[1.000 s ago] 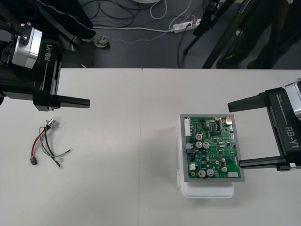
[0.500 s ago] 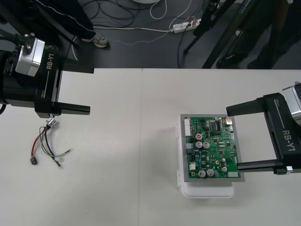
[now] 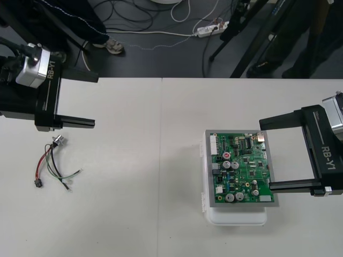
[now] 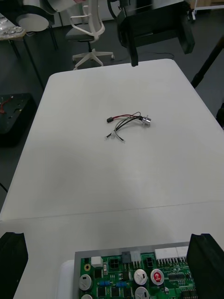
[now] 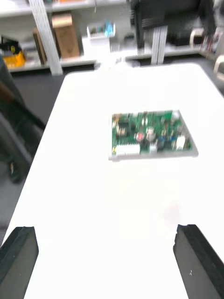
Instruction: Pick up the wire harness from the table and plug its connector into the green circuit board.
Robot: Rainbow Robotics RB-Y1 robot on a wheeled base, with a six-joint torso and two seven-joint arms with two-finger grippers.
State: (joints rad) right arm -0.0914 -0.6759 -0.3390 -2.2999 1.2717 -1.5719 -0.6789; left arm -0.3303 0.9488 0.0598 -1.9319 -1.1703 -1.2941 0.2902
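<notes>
The wires (image 3: 52, 159) fan out in open arcs (image 3: 40, 164), so they should stick out from the metal socket and carry the black plug when I lift the socket.
The wire harness (image 3: 53, 163) lies loose on the table at the left, with its metal socket (image 3: 58, 141) toward the far side and its black plug (image 3: 37, 183) nearest me. My left gripper (image 3: 96, 100) hovers open just beyond it, one finger above the socket. At the right stands the green circuit board (image 3: 241, 168) on its white base (image 3: 236, 217). There my right gripper (image 3: 266, 154) is open, its fingers straddling the board's right edge. The right wrist view has the harness (image 4: 128, 121) far off and the board (image 4: 140, 275) between its fingers (image 4: 205, 261).
The table's far edge runs just behind the left gripper, with dark floor and cables beyond. A seam runs down the table's middle. In the left wrist view the board (image 5: 149, 135) sits across bare table.
My left gripper has drifted a little to the left and toward the harness. The right gripper has barely shifted. The harness has not moved.
</notes>
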